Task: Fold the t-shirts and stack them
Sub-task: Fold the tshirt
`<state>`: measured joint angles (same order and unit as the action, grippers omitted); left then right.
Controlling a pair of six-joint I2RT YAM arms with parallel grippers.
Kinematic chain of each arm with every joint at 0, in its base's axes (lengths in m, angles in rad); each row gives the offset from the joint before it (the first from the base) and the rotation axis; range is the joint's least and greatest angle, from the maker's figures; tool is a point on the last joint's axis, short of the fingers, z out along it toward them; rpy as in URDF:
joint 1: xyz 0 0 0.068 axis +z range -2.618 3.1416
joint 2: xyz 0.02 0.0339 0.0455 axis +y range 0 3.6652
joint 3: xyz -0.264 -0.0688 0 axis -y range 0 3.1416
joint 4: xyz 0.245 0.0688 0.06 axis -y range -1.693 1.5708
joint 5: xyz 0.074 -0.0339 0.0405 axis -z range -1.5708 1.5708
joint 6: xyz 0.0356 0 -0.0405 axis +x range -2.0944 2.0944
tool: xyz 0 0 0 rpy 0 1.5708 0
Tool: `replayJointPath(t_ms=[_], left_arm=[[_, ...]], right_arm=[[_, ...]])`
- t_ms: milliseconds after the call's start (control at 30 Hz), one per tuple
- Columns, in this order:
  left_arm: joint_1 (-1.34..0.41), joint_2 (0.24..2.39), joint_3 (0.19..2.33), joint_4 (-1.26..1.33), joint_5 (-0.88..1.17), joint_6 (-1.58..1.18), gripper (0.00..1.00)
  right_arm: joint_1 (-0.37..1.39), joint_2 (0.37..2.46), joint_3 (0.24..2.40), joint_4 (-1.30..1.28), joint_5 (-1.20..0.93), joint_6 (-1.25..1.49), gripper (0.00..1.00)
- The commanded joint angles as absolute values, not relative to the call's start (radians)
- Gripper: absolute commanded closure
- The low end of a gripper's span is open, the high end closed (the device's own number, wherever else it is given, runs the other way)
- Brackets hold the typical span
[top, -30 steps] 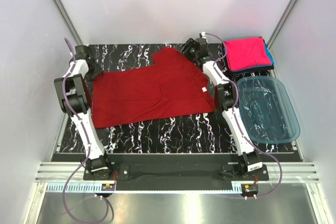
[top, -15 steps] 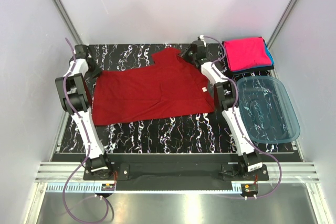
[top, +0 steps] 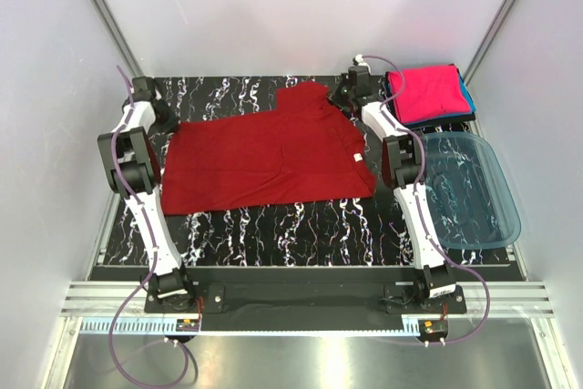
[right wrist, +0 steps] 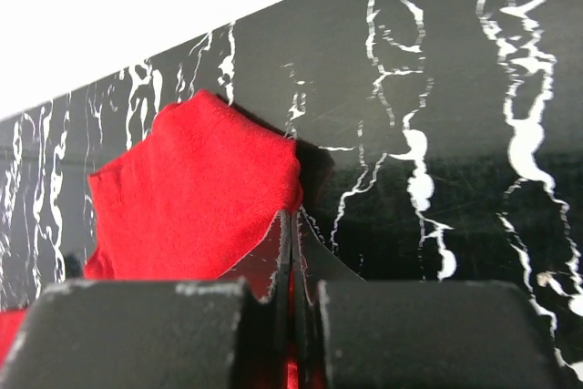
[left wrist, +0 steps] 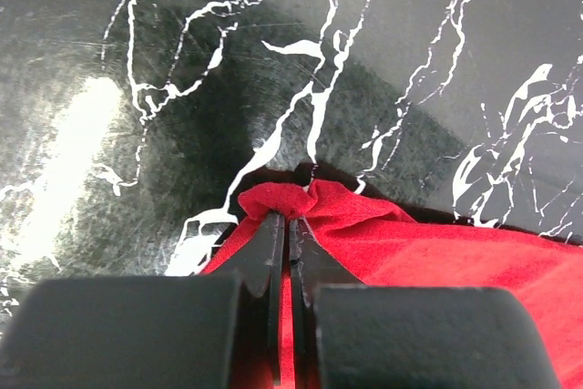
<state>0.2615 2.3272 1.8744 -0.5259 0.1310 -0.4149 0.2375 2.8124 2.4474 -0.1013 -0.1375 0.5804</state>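
Note:
The red flap sticks out past the t-shirt's far edge, so my right gripper should raise its corner and pull the t-shirt's edge tight before folding it toward me.
A dark red t-shirt lies spread flat across the black marbled table, its small white neck label at the right edge. My left gripper is shut on the shirt's far left corner. In the left wrist view the jaws pinch a bunched tip of red cloth. My right gripper is shut on the far right corner. The right wrist view shows the red flap held at the closed fingertips. A folded bright pink t-shirt sits on a teal-blue one at the far right.
A translucent blue plastic tub stands at the right, just in front of the folded stack and beside my right arm. White walls enclose the table on the left, back and right. Marbled surface shows in front of the red shirt.
Both grippers have closed on the red shirt's far corners. The right gripper has moved right with its corner and the left slightly inward, drawing the far edge to the right.

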Motion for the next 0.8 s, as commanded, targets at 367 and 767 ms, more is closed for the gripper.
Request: replayJointPath(t_ms=[367,767], left_arm=[[0.284,2.195,1.894,-0.531,0.118,-0.393,1.0],[0.302,2.201,1.871,-0.531,0.126,-0.364,1.0]], right_arm=[[0.239,2.649,2.445,0.084,-0.276,0.439,1.0],[0.238,2.484,2.186,0.21,-0.311,0.416,1.0]])
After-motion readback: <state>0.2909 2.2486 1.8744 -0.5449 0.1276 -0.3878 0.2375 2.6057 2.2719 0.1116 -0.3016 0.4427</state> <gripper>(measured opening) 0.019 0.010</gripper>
